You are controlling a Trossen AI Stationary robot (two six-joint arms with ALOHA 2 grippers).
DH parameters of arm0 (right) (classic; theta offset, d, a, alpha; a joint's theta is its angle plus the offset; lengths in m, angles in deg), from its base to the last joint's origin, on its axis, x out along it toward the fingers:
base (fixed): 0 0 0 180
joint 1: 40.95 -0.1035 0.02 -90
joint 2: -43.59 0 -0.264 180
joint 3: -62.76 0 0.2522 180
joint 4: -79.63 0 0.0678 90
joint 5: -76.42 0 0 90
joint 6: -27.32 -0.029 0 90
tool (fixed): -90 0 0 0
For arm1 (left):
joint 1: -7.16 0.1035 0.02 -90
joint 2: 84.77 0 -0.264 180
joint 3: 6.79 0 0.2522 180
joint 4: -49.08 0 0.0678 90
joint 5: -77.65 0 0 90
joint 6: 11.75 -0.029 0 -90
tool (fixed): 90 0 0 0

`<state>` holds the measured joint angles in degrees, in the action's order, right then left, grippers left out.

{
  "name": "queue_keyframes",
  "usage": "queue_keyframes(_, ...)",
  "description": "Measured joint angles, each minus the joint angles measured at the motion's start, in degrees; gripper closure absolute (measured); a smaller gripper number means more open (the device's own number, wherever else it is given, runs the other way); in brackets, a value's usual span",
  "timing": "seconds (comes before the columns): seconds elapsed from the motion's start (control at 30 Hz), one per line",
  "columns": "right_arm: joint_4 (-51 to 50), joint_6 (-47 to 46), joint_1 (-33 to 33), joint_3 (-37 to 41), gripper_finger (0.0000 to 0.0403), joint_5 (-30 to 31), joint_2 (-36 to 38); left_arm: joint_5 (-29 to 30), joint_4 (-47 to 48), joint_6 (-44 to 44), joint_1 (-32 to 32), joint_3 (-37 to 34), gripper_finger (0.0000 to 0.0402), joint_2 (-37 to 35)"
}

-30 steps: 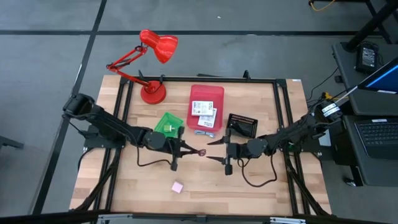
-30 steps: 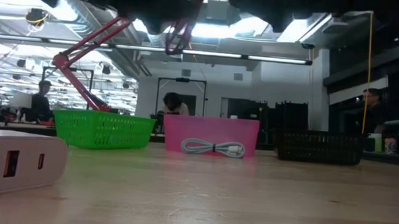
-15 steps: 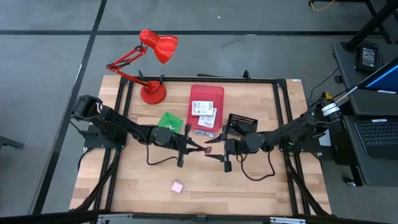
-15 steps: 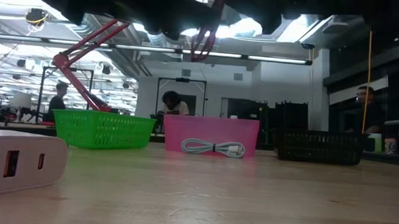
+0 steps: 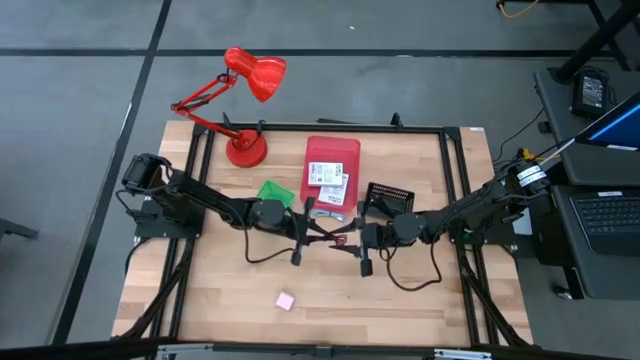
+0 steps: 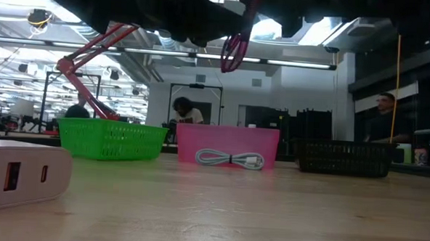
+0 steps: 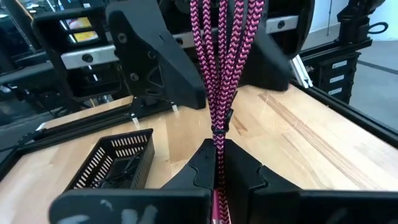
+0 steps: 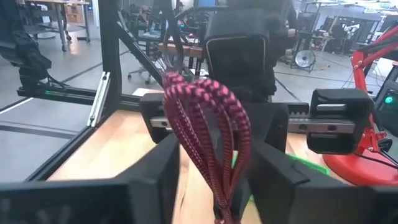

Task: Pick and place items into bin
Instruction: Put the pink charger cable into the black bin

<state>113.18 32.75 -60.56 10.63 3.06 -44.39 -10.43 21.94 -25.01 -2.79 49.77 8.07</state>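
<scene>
My left gripper should hand the purple cord's looped end (image 8: 207, 99) to my right gripper to be placed, because the black basket (image 5: 393, 197) stands on my right gripper's side.
The purple cord (image 5: 338, 240), a bundle of braided loops, is held in the air over the table's middle by my left gripper (image 5: 322, 236), which is shut on it. My right gripper (image 5: 347, 243) faces it from the right. It is open, and its fingers (image 8: 160, 169) stand on either side of the cord's looped end (image 8: 205, 115) without touching it. In the low view the cord (image 6: 236, 47) hangs high above the wood. Two white packets (image 5: 326, 182) lie in the red-pink bin (image 5: 332, 150). The pink cube (image 5: 286, 300) sits near the table's near edge. My left gripper pinches the purple cord's gathered strands (image 7: 217, 134) between its two fingers (image 7: 198, 167). It comes level from the table's left, with the fingers lying along the bundle. The cord is lifted clear of the table, and its loops reach forward between the right gripper's fingers.
A green basket (image 5: 270, 195) stands left of the bin and a black basket (image 5: 388, 200) right of it. A pale coiled cable (image 6: 230, 159) lies in front of the bin. The red desk lamp (image 5: 245, 90) stands at the far left corner. People move in the room behind.
My left gripper has carried the purple cord toward the table's right, up to the right gripper. My right gripper has moved a little toward the left. The cord's looped end now lies between the right gripper's open fingers; before, the two grippers were apart.
</scene>
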Motion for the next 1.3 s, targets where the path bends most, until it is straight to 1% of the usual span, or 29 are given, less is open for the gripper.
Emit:
queue_keyframes(0.3, -1.8, 1.7, 0.0, -0.1, 0.0386, 0.4, 0.0, -0.2, 1.3, 0.1, 0.0, 0.0, 0.0391, -1.2)
queue_keyframes(0.33, -1.8, 2.5, 0.0, -0.1, 0.0393, 0.4, 0.0, -0.1, 1.3, 0.1, 0.0, -0.1, 0.0388, -1.3)
queue_keyframes(0.4, -1.6, 3.0, 0.0, -0.1, 0.0393, 0.4, 0.0, 0.2, 1.6, 0.3, -0.1, -0.1, 0.0378, -1.3)
queue_keyframes(0.57, -2.6, 3.8, 0.1, 0.0, 0.0398, 0.8, 0.0, 3.7, 3.4, 2.0, -0.1, -0.1, 0.0342, -1.4)
queue_keyframes(0.73, -2.5, 3.9, 0.0, 0.0, 0.0400, 0.6, 0.0, 3.9, 4.6, 2.8, -0.2, -0.1, 0.0313, -2.3)
queue_keyframes(0.8, -2.7, 3.9, 0.0, 0.0, 0.0401, 0.7, 0.0, 4.1, 6.9, 2.2, -0.2, -0.1, 0.0307, -3.5)
queue_keyframes(0.87, -2.7, 3.9, 0.0, 0.0, 0.0401, 2.3, 0.0, 4.5, 9.1, 1.7, -0.2, -0.1, 0.0303, -4.9)
queue_keyframes(1.07, -7.4, 3.8, -0.1, 0.0, 0.0402, 5.6, 1.7, 4.9, 17.6, 2.0, -1.3, 0.0, 0.0312, -10.5)
queue_keyframes(1.13, -10.5, 3.6, -0.1, 0.0, 0.0402, 7.9, 3.1, 5.0, 20.4, 2.0, -1.8, 0.0, 0.0320, -12.0)
queue_keyframes(1.2, -14.6, 2.2, 0.0, 0.0, 0.0402, 10.1, 4.9, 6.4, 22.7, 2.0, -2.6, 0.0, 0.0334, -13.3)
queue_keyframes(1.3, -22.3, -1.4, 0.0, 0.0, 0.0402, 13.5, 8.3, 10.3, 26.0, 2.7, -3.9, -0.1, 0.0359, -14.8)
